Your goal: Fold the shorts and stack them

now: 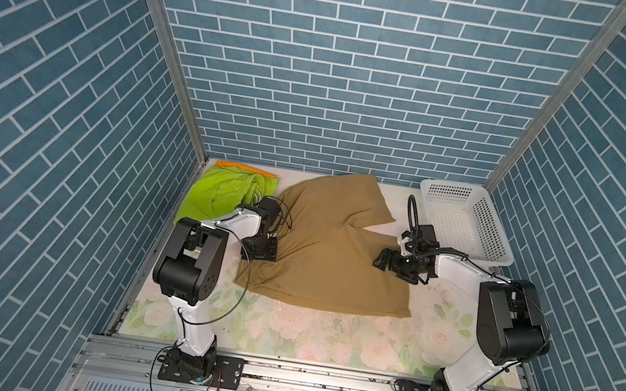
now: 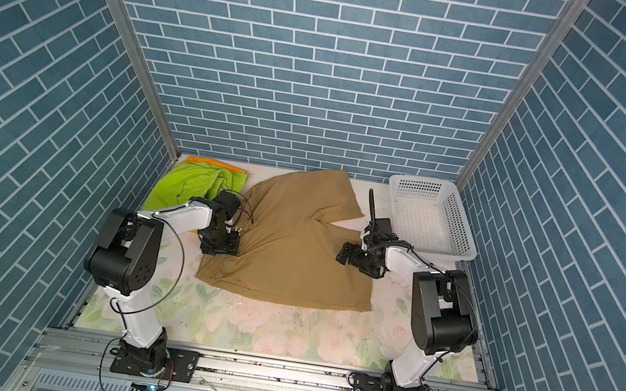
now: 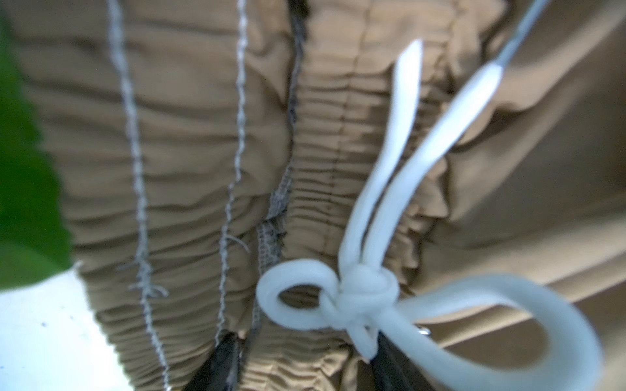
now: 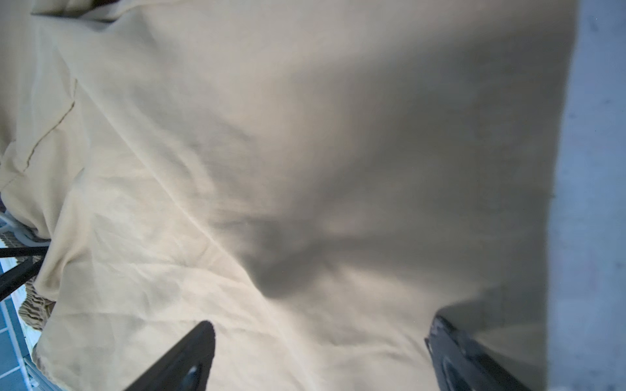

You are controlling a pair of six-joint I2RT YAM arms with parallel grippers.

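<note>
My right gripper needs to straighten the near leg's hem (image 1: 408, 299), then pull the far leg's hem in alongside, because the far leg (image 1: 354, 198) slants away from the near leg.
The tan-brown shorts (image 1: 328, 249) (image 2: 295, 244) lie spread flat mid-table, waistband to the left and legs to the right. My left gripper (image 1: 260, 254) (image 3: 305, 359) points down at the gathered waistband (image 3: 169, 135). Its fingertips (image 3: 227, 352) stand apart with waistband cloth bunched between them, right beside the knotted white cord (image 3: 366, 291). My right gripper (image 1: 381, 259) (image 4: 318, 338) hovers open just over the near leg's smooth cloth (image 4: 271, 135), holding nothing. The lime green shorts (image 1: 219, 195) (image 2: 186, 186) lie at the back left on top of the orange shorts (image 1: 242, 168), of which only a strip shows.
A white perforated basket (image 1: 462, 223) (image 2: 430, 218) sits at the back right, close behind the right arm. The floral table surface (image 1: 323, 337) shows bare in front of the tan shorts. Blue brick walls close in three sides.
</note>
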